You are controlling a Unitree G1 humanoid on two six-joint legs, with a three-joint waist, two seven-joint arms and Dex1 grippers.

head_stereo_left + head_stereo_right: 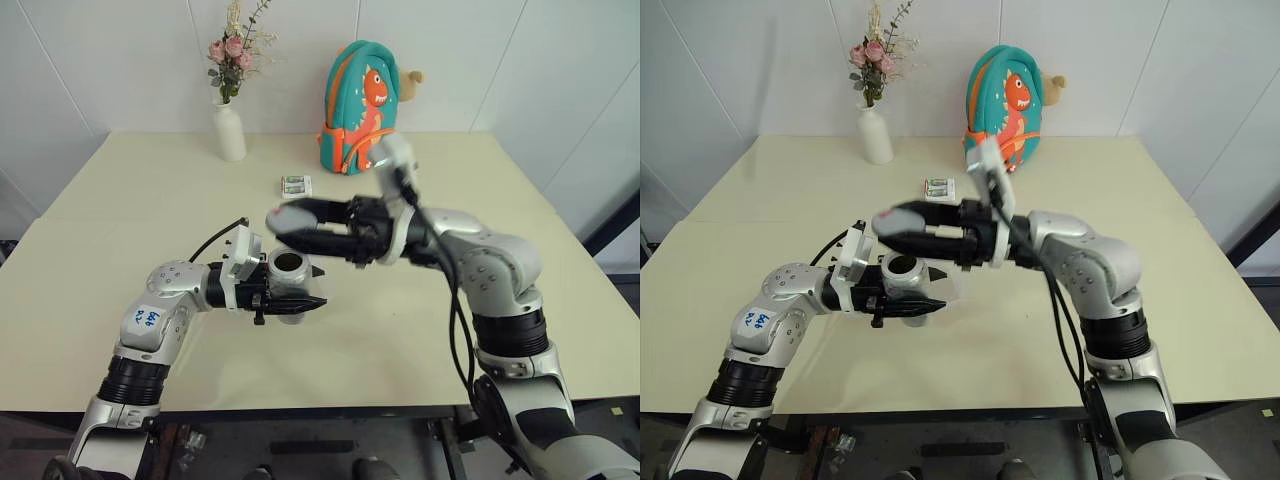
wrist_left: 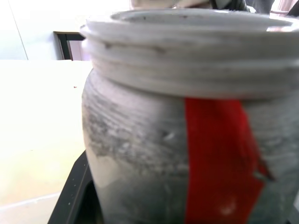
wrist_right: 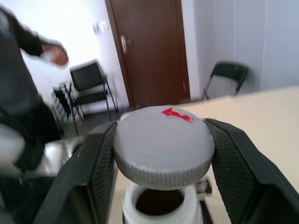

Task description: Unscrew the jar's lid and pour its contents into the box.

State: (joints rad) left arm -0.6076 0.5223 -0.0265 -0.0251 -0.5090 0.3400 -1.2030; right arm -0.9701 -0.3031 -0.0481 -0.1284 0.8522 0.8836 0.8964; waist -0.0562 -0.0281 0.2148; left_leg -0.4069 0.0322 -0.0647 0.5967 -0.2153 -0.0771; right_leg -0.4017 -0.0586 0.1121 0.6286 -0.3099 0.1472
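My right gripper keeps going down to the empty tabletop (image 1: pixel 414 293) away from the jar and lets go of the lid there, as the lid is clear of the jar's opening (image 1: pixel 288 262).
The silvery-grey jar (image 1: pixel 290 287) with a red mark (image 2: pixel 219 158) stands upright above the table, and my left gripper (image 1: pixel 306 288) is shut on its body from the left. Its threaded mouth (image 3: pixel 159 204) is uncovered and dark inside; I cannot make out the contents. Just above the mouth, clear of it, the round grey lid (image 3: pixel 161 142) with a red mark on top sits between the black fingers (image 3: pixel 233 168) of my right gripper (image 1: pixel 288 228), which is shut on it and reaches in from the right. The box is hidden or out of view.
On the cream table (image 1: pixel 150 210), a white vase of flowers (image 1: pixel 229 128) stands at the back left, a teal dinosaur backpack (image 1: pixel 362 95) at the back centre, and a small white-and-green packet (image 1: pixel 296 185) in front of it. A person (image 3: pixel 18 93) and chairs show beyond the table.
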